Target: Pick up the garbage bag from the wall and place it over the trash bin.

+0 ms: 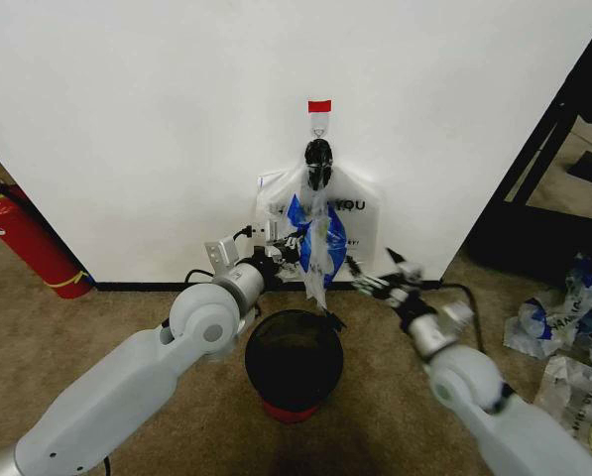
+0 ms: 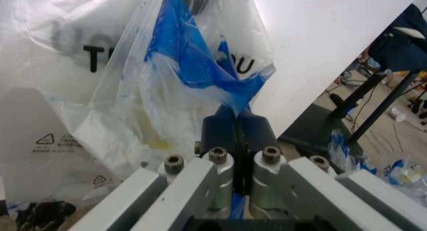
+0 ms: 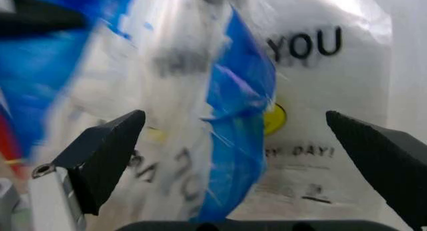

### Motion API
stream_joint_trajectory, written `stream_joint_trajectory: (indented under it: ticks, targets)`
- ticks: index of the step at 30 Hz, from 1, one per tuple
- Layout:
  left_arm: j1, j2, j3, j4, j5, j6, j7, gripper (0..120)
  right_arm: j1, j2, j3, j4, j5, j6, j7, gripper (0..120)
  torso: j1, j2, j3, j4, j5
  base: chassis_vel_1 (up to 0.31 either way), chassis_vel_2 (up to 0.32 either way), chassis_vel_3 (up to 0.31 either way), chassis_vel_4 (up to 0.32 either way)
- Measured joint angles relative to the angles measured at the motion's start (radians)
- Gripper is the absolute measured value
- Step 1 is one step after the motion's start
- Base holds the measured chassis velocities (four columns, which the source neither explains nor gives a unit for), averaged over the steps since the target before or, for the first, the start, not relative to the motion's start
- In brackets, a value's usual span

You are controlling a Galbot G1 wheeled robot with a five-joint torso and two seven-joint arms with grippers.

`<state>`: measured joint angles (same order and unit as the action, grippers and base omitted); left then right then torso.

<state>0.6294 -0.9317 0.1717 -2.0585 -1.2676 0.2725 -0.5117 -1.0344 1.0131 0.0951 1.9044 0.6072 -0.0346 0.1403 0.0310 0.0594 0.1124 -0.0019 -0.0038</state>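
Note:
I expect the garbage bag (image 1: 321,244) to come away alone when I pull, because it hangs bunched in front of the flat white bag lettered "YOU" (image 1: 361,218).
The garbage bag (image 1: 311,236), thin white plastic with blue patches, hangs from a hook (image 1: 319,125) under a red tape strip on the white wall (image 1: 157,119). Its lower end dangles just above the black mesh trash bin (image 1: 294,359) on the carpet. My left gripper (image 1: 288,246) is at the bag's left side and, in the left wrist view, is shut (image 2: 237,118) on a blue fold of the bag (image 2: 180,56). My right gripper (image 1: 380,277) hovers low at the bag's right, open. In the right wrist view its fingers (image 3: 107,151) are spread wide before the bag (image 3: 237,106).
A second white bag lettered "YOU" (image 1: 360,210) hangs flat against the wall behind. A red fire extinguisher (image 1: 28,243) leans at the left. A black rack (image 1: 558,139) stands at the right, with loose plastic bags (image 1: 563,322) on the floor beside it.

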Motion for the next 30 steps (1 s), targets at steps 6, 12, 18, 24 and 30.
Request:
stream_joint_trajectory:
  ticks: [6, 12, 18, 24, 30]
  targets:
    - [0.012, 0.007, -0.005, 0.009, 0.002, 0.0, 0.005, 0, 0.058, 0.028, -0.027, -0.064, -0.015, -0.019, 0.035, 99, 0.0, 0.0, 0.0, 0.0002, -0.0001, 0.0, 0.0, 0.0, 0.0]
    - [0.005, 0.005, 0.001, 0.009, 0.003, 0.0, 0.007, 0, 0.117, 0.054, -0.052, -0.129, 0.032, -0.051, 0.041, 84, 0.0, 0.0, 0.0, 0.0004, 0.0001, 0.0, 0.0, 0.0, 0.0]
    - [-0.007, 0.004, 0.007, -0.002, -0.001, 0.007, 0.005, 0, 0.156, 0.059, -0.065, -0.154, 0.074, -0.088, 0.041, 63, 0.0, 0.0, 0.0, 0.0003, 0.0001, 0.0, 0.0, 0.0, 0.0]
    - [-0.01, 0.005, 0.009, -0.008, -0.006, 0.009, 0.005, 0, 0.187, 0.059, -0.084, -0.167, 0.113, -0.096, 0.046, 39, 0.0, 0.0, 0.0, 0.0004, 0.0, 0.0, 0.0, 0.0, 0.0]
    - [-0.008, 0.007, 0.004, -0.016, -0.009, 0.009, 0.001, 0, 0.189, 0.058, -0.088, -0.161, 0.128, -0.095, 0.057, 19, 0.0, 0.0, 0.0, 0.0003, 0.0001, 0.0, 0.0, 0.0, 0.0]
